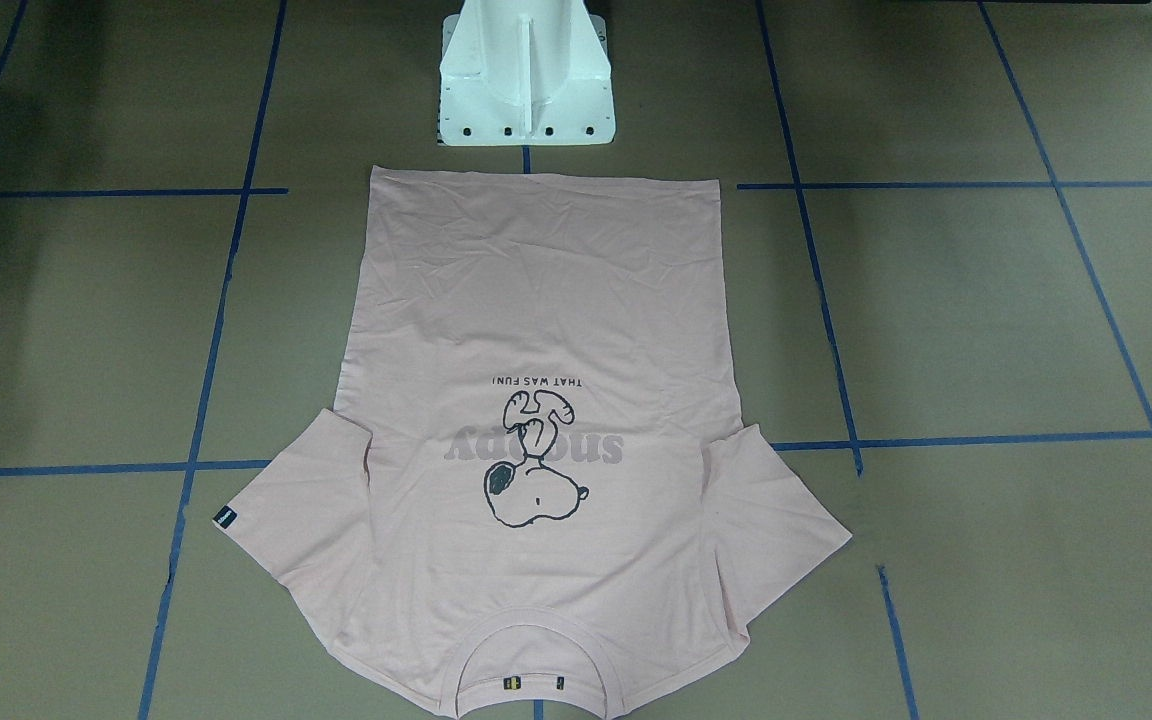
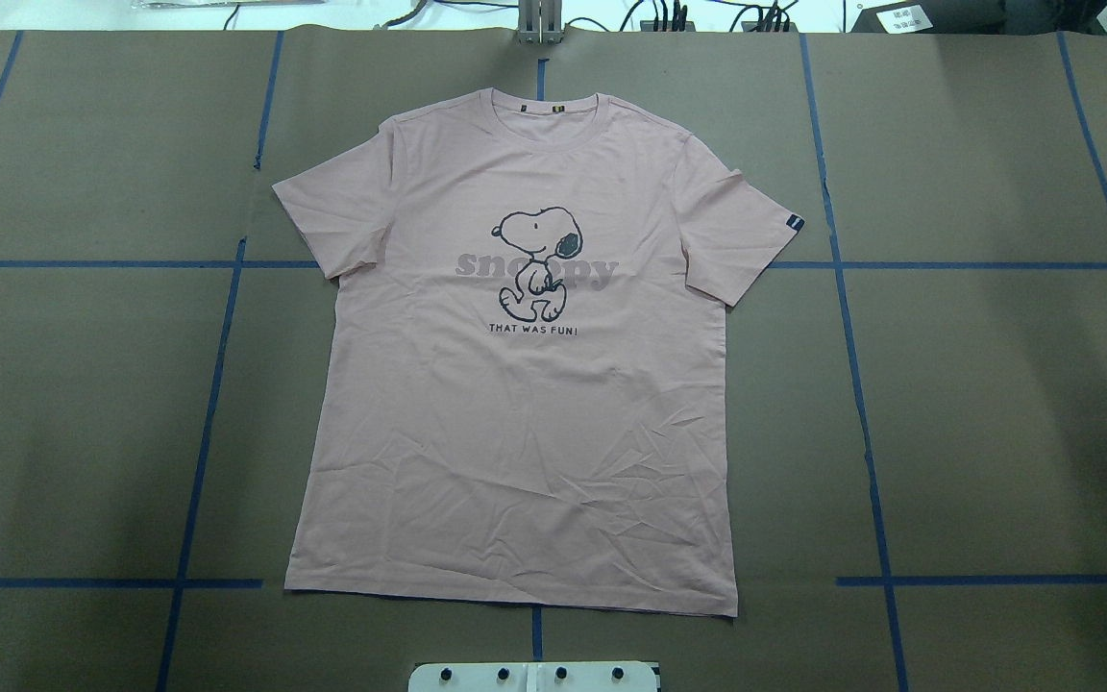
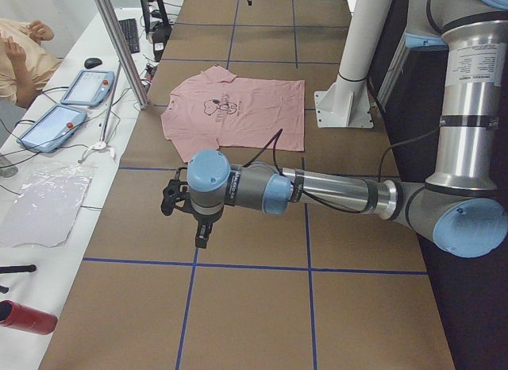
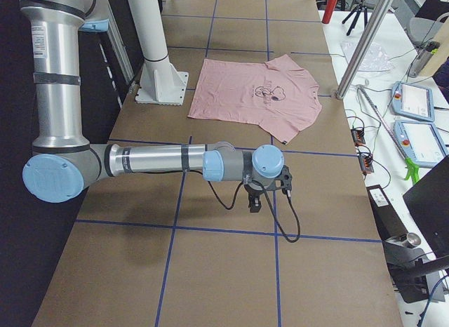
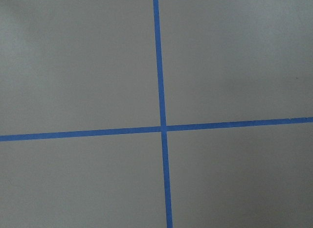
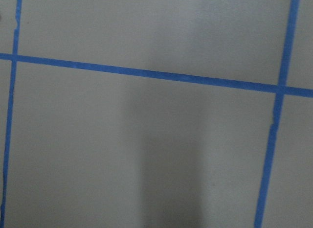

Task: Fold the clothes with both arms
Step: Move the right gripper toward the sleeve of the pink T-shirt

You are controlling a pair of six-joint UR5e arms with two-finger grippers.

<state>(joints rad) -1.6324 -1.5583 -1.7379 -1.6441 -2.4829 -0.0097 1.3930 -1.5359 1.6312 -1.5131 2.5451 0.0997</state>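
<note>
The sleeve with the dark label is flat, spread away from the T-shirt's body, so I should keep moving my right gripper to that label and close there.
The pale pink T-shirt (image 2: 515, 432) lies flat and face up in the middle of the table, sleeves spread, collar at the far side from the robot. It also shows in the front-facing view (image 1: 546, 290) and in both side views (image 3: 262, 120) (image 4: 238, 95). My left gripper (image 3: 202, 237) hangs over bare table far to the left of the shirt. My right gripper (image 4: 254, 205) hangs over bare table far to the right of it. Both show only in the side views, so I cannot tell if they are open or shut. The wrist views show only table.
The brown table (image 2: 996, 404) is marked with blue tape lines (image 2: 856, 384). The white pedestal base (image 1: 526, 75) stands by the shirt's hem. Tablets (image 3: 51, 125) and cables lie on a side bench, where a person sits. A metal post (image 3: 119, 44) stands at the table's edge.
</note>
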